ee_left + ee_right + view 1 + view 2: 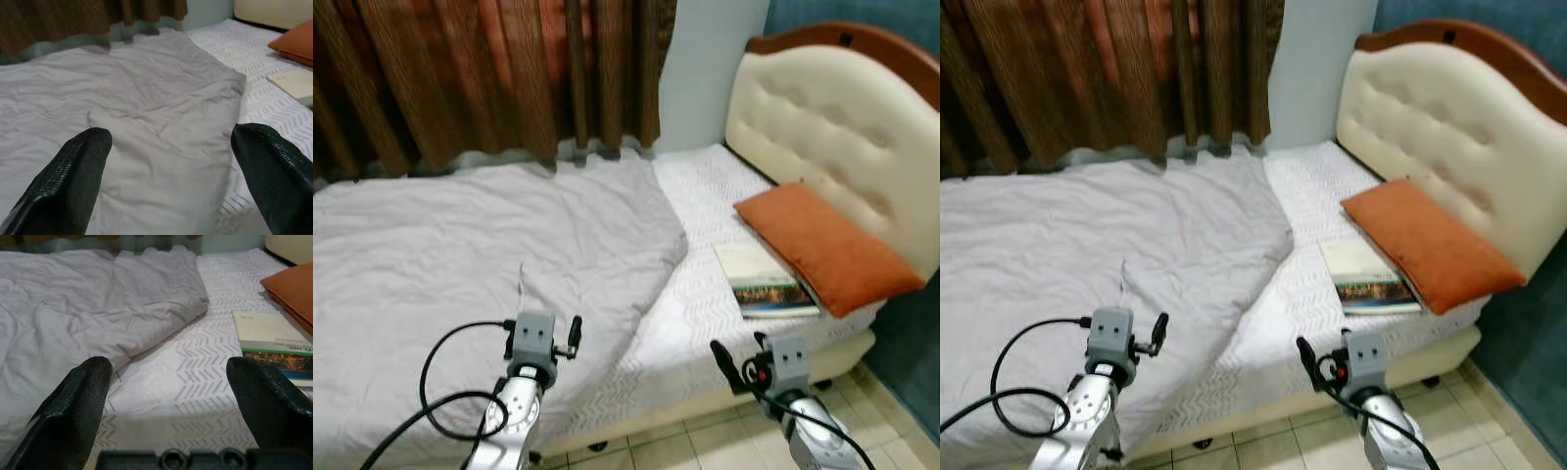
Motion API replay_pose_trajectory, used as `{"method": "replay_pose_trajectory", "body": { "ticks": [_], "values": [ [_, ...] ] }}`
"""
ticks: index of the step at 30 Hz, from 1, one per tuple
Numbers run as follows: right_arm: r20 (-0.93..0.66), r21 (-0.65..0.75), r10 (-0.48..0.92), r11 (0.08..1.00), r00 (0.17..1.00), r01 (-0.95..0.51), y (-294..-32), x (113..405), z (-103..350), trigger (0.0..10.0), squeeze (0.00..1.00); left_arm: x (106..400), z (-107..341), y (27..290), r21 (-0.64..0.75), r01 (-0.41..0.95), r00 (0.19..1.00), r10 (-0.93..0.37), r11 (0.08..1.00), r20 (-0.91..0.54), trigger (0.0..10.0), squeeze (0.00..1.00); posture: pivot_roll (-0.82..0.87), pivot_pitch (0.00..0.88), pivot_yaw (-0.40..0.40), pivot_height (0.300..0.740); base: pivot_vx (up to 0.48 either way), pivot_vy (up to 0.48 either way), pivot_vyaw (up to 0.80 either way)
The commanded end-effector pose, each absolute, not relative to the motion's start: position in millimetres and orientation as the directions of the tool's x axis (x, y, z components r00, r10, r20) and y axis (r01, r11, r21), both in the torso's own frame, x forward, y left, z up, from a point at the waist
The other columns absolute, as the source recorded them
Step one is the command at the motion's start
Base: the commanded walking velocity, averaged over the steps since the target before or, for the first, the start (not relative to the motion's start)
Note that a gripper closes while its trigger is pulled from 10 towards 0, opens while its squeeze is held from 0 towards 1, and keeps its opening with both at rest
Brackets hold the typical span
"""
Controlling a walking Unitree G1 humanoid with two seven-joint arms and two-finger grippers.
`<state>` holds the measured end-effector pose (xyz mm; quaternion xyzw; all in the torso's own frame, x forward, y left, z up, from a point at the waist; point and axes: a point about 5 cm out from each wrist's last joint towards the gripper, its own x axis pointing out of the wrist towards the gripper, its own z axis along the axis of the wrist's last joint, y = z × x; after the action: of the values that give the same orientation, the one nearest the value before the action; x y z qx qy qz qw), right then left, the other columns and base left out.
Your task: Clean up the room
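My gripper will pull, and the grey blanket's fold (602,304) will then open out and drape over the bed's side, because a corner tip (521,278) lies turned back on top.
A grey blanket (480,255) lies spread and wrinkled over the left part of the bed, its edge folded near the middle. On the white patterned sheet (705,206) a book (759,279) lies flat beside an orange pillow (827,245) by the headboard. My left gripper (168,161) is open, held above the blanket. My right gripper (168,396) is open too, in front of the bed's side, with the book (274,340) off to one side of its fingers (73,406). Nothing is between either pair of fingers.
A cream padded headboard (842,117) with a wooden rim stands at the right. Brown curtains (489,73) hang behind the bed. Tiled floor (685,446) runs along the bed's near side, and a blue wall (911,343) closes the right.
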<state>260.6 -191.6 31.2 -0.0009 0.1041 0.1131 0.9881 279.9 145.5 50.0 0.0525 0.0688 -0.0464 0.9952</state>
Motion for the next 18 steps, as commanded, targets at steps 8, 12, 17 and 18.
{"method": "replay_pose_trajectory", "body": {
  "ticks": [8,12,17,18],
  "values": [
    [-0.201,0.03,0.238,0.971,0.95,-0.237,-183.7,263.3,33.8,10.0,0.0,284.3,54.4,150.0,0.109,0.087,0.989,-0.073,0.99,-0.131,10.0,0.0,-0.08,0.017,-0.016,0.74,0.48,0.0,0.55],
    [-0.208,0.039,0.228,0.974,0.951,-0.225,-184.8,263.3,32.8,10.0,0.0,285.5,55.5,150.2,0.113,0.09,0.989,-0.076,0.989,-0.128,10.0,0.0,-0.08,0.019,-0.015,0.74,0.48,0.0,0.11],
    [-0.206,0.047,0.239,0.971,0.949,-0.234,-183.6,260.4,32.6,10.0,0.0,286.8,55.9,145.8,0.101,0.097,0.988,-0.083,0.99,-0.131,10.0,0.0,-0.09,0.03,-0.013,0.74,0.48,0.0,0.0],
    [-0.206,0.047,0.241,0.971,0.949,-0.236,-183.4,259.7,32.6,10.0,0.0,286.8,55.7,144.4,0.097,0.101,0.987,-0.088,0.99,-0.132,10.0,0.0,-0.09,0.032,-0.013,0.74,0.48,0.0,0.0]
  ]
}}
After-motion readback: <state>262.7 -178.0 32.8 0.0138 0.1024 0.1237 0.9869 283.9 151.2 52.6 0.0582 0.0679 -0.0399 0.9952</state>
